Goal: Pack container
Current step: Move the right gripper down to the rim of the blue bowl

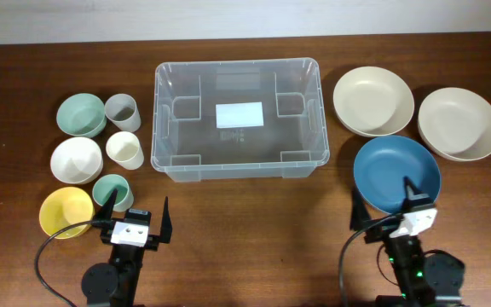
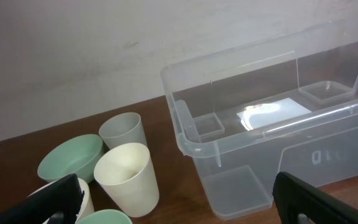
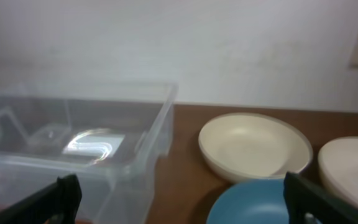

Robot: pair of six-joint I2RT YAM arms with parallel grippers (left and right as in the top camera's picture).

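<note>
My right gripper points level across the blue bowl (image 1: 392,173), so it should swing out, turn to point down and pinch the bowl's rim (image 1: 437,181) farthest from the container.
The container (image 1: 228,170), a large clear tub with a white label on its base, stands empty at the table's middle. It also shows in the left wrist view (image 2: 241,68) and the right wrist view (image 3: 104,143). My left gripper (image 1: 138,209) hovers near the front edge, left of the tub, open and holding nothing (image 2: 182,202). My right gripper (image 1: 384,203) is open too, over the near rim of a blue bowl (image 1: 396,174), with nothing between its fingers (image 3: 188,202).
Left of the tub are a green bowl (image 1: 81,114), grey cup (image 1: 123,112), white bowl (image 1: 77,159), cream cup (image 1: 124,149), teal cup (image 1: 112,191) and yellow bowl (image 1: 66,212). Two cream bowls (image 1: 373,101) (image 1: 459,123) sit at the right.
</note>
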